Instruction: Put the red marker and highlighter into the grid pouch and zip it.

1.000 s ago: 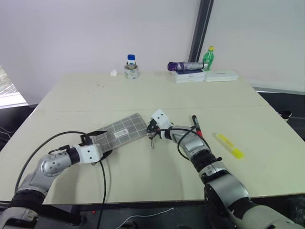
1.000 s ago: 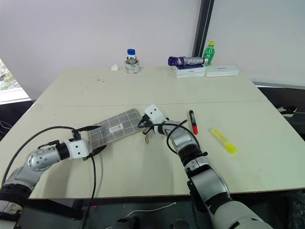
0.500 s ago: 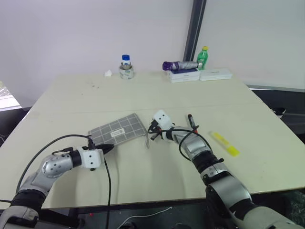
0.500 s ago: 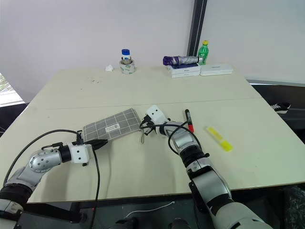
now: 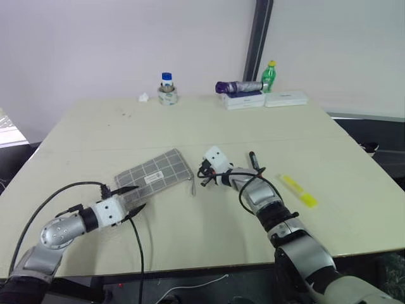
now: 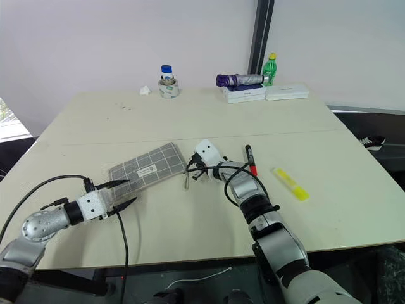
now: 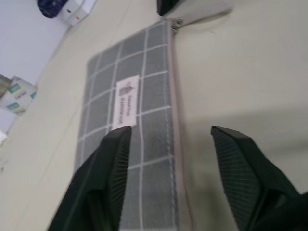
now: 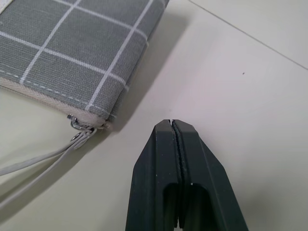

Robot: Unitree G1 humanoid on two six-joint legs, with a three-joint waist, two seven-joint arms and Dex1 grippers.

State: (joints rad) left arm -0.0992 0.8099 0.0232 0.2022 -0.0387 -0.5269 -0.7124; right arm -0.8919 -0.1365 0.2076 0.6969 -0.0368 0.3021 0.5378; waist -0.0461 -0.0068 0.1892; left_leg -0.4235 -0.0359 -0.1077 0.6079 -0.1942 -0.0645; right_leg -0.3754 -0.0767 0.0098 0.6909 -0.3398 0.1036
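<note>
The zipper pull (image 5: pixel 192 180) sits by my right gripper, so I expect the grid pouch (image 5: pixel 155 175) to unzip toward my left gripper when I drag that pull.
The grid pouch (image 5: pixel 154 176) lies flat on the table, label up, its zipper edge facing the table's near side. My left gripper (image 5: pixel 131 199) is open at the pouch's near-left end; in the left wrist view one finger (image 7: pixel 113 163) hangs over the fabric and the other over bare table. My right gripper (image 5: pixel 204 174) is shut and empty just off the pouch's right corner, beside the zipper pull (image 8: pixel 79 134) and its light cord. The red marker (image 5: pixel 255 161) lies right of that hand. Further right lies the yellow highlighter (image 5: pixel 299 191).
Along the table's far edge stand a blue-capped jar (image 5: pixel 167 88), a crumpled tissue (image 5: pixel 144 97), a folded purple umbrella (image 5: pixel 237 87) on white boxes and a green bottle (image 5: pixel 270 76). Black cables trail from both wrists over the table's near part.
My left gripper shut half a second ago, has opened again and has drawn back toward the near-left. The pouch, marker, highlighter and right gripper have stayed put; the camera shifted earlier.
</note>
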